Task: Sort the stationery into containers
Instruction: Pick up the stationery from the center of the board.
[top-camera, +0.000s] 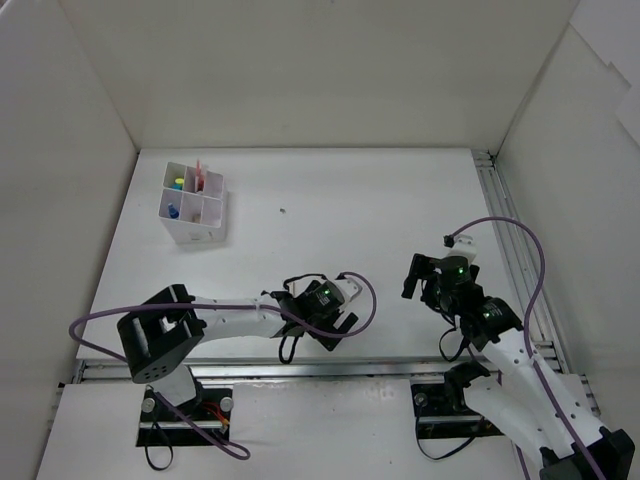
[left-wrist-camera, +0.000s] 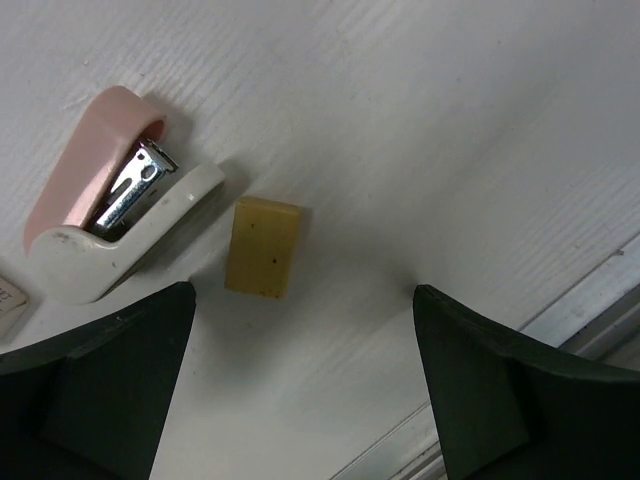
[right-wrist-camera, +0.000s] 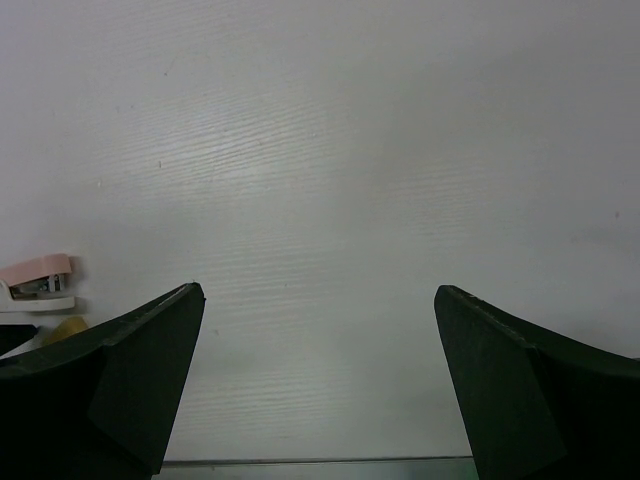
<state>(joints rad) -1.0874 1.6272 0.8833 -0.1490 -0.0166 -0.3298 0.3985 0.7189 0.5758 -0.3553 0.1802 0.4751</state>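
Note:
The eraser (left-wrist-camera: 262, 245) lies in front of the left gripper's open fingers, near the stapler, so the robot should move gently forward to the eraser's sides (left-wrist-camera: 262, 250) before it closes them.
A beige eraser (left-wrist-camera: 265, 247) lies flat on the white table, just ahead of my left gripper (left-wrist-camera: 303, 292) and a little left of its centre. The left gripper is open and empty, low over the table near the front edge (top-camera: 330, 312). The eraser also shows at the far left of the right wrist view (right-wrist-camera: 68, 326). The white grid box (top-camera: 213, 232) stands at the far left and holds red pens (top-camera: 200, 175), small round tubs with yellow, blue and green lids (top-camera: 178, 183), and a blue item (top-camera: 173, 211). My right gripper (right-wrist-camera: 318, 292) is open and empty over bare table (top-camera: 425, 265).
A small pink and white stapler (left-wrist-camera: 110, 230) lies right beside the eraser, to its left; it also shows in the right wrist view (right-wrist-camera: 38, 282). A metal rail (left-wrist-camera: 560, 330) runs along the table's front edge. White walls enclose the table.

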